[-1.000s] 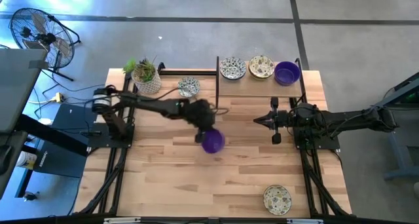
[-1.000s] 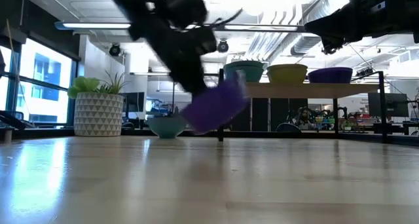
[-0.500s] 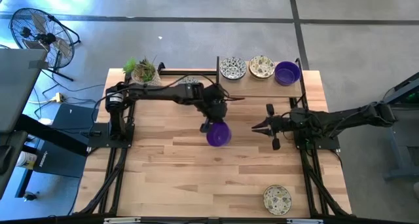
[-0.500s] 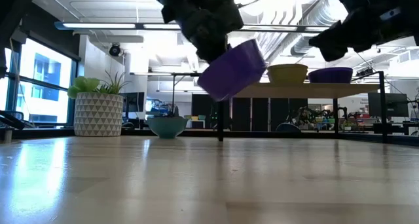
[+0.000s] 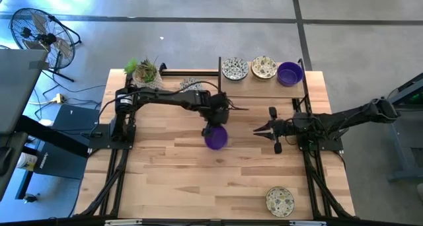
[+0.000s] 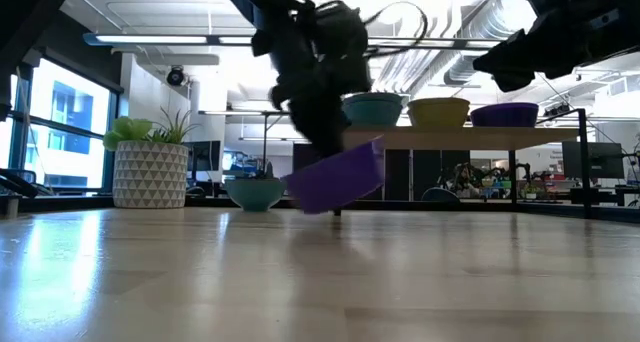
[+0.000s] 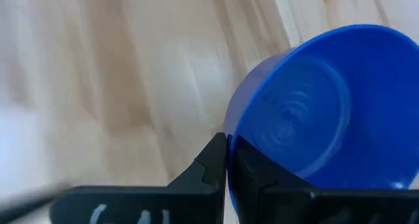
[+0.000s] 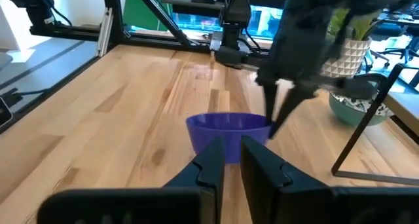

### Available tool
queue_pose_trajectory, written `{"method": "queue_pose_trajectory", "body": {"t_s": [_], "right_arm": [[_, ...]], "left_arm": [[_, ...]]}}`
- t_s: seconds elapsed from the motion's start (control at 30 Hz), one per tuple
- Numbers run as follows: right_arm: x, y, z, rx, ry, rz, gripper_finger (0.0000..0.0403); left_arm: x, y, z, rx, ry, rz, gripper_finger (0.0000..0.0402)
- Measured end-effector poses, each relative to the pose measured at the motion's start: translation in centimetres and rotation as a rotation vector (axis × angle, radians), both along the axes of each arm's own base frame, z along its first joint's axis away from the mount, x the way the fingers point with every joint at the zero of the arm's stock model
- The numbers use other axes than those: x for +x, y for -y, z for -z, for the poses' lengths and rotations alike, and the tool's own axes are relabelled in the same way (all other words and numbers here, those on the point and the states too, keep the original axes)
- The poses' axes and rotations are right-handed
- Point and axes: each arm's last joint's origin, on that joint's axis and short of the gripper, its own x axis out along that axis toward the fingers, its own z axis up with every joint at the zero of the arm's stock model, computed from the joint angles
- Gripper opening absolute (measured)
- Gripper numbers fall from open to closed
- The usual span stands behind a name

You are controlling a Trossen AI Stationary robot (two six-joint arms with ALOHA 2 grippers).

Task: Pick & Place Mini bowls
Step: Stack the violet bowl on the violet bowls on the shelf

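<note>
The shelf (image 5: 259,88) is on my right gripper's side, so next my left gripper puts the tilted purple mini bowl (image 5: 216,139) down and pushes it across for my right gripper.
A glossy purple mini bowl (image 5: 216,139) hangs tilted over the middle of the table, with my left gripper (image 5: 213,125) shut on its rim. It shows blue in the left wrist view (image 7: 314,112). My right gripper (image 5: 256,129) waits to the bowl's right, pointing at it, fingers a narrow gap apart and nothing between them (image 8: 232,152). Two patterned bowls (image 5: 234,69) (image 5: 264,67) and a purple one (image 5: 289,73) stand on the raised shelf (image 5: 258,88). Another patterned bowl (image 5: 279,201) rests on the table near the front right. My left gripper pinches the bowl's rim (image 7: 228,137) on its far side, one finger inside the bowl and one outside. The fingers (image 8: 278,112) slant down from above and from the far left. The bowl hangs below them, tilted and clear of the table (image 6: 335,179).
A white pot with a green plant (image 5: 147,75) stands at the far left. Beside it a patterned bowl (image 5: 191,84) lies partly under my left arm. Bare wood spreads across the near half of the table (image 5: 198,186).
My left gripper has gone a little toward the far edge and rolled, still shut on the purple bowl. The bowl rose, then came back down, and its tilt has changed. My right gripper has edged toward the bowl.
</note>
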Motion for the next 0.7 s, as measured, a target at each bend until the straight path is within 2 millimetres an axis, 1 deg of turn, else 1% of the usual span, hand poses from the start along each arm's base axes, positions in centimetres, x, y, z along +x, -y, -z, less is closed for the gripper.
{"method": "queue_pose_trajectory", "body": {"t_s": [0.1,0.2,0.3,0.4,0.47,0.53,0.6,0.7], "right_arm": [[0.0,-0.1,0.0,-0.004,0.003,0.009,0.0035],[0.0,-0.1,0.0,-0.006,0.0,0.011,0.0037],[0.0,-0.1,0.1,-0.007,-0.002,0.011,0.0037],[0.0,-0.1,0.1,-0.008,-0.006,0.011,0.0035],[0.0,-0.1,0.1,-0.004,-0.004,0.01,0.0035],[0.1,-0.1,0.0,0.014,-0.001,0.008,0.0036],[0.1,-0.1,-0.1,0.022,0.013,0.008,0.0037],[0.1,-0.1,-0.3,0.029,0.034,0.004,0.0033]], "left_arm": [[0.9,0.0,-0.1,0.014,0.061,0.004,0.001],[0.6,0.2,0.8,-0.021,0.011,0.011,0.0021],[0.8,0.2,0.1,-0.025,0.042,0.013,0.0044],[0.5,0.2,0.3,-0.029,0.017,0.014,0.0072],[0.4,0.2,0.3,-0.012,0.015,0.047,0.0089],[0.2,0.2,-0.1,0.014,0.014,0.083,0.0098],[-0.2,0.4,-0.6,0.053,0.007,0.103,0.0099],[-0.7,1.0,-2.1,0.176,0.02,0.121,0.0083]]}}
